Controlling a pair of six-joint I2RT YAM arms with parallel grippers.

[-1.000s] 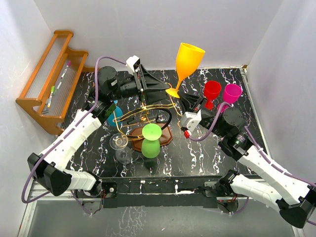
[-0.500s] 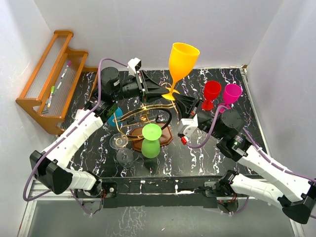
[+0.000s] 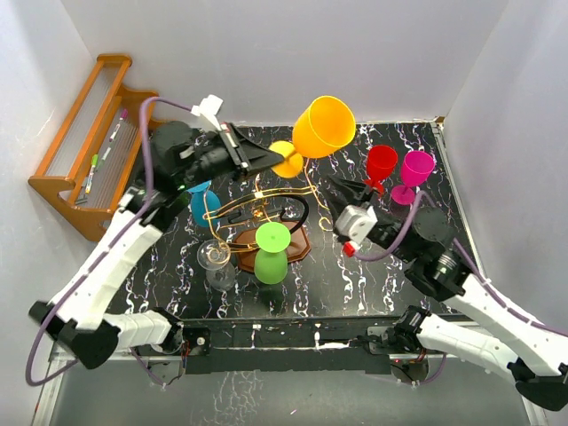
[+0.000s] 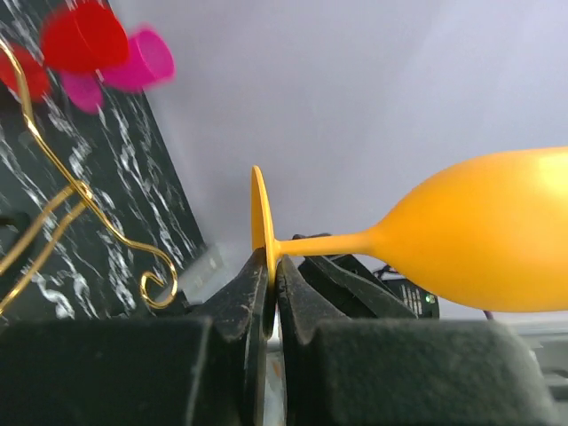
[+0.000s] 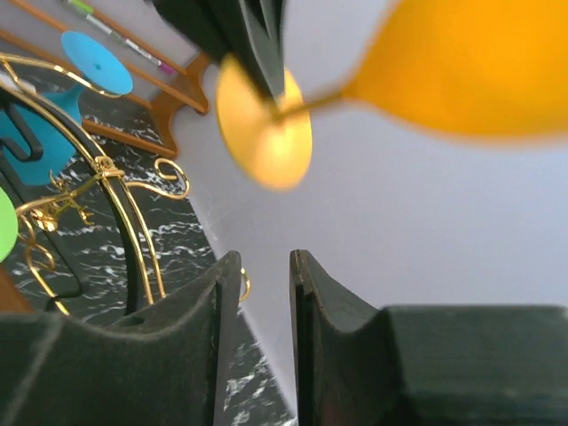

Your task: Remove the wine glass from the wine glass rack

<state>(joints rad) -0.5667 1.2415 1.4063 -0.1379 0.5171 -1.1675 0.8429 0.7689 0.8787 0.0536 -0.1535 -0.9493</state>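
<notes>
The robot's left gripper is pinching the foot that the orange wine glass must stand on, so it should pass the bowl of the glass to the right gripper to set the glass upright.
The orange wine glass hangs tilted in the air above the back of the table, clear of the wine glass rack. My left gripper is shut on the rim of its round foot, and the stem and bowl stick out to the right. My right gripper stands open to the right of the rack, with nothing between its fingers. In the right wrist view the orange foot floats apart above them. The rack's gold wire scrolls lie below the glass.
A green glass, a blue glass and a clear glass sit at the rack. A red glass and a magenta glass stand at the back right. A wooden shelf rack with pens lies at the far left.
My left gripper shut on the orange glass's foot and swung it leftward, tipping it over. My right gripper let go of the glass, opened and drew back to the right.
</notes>
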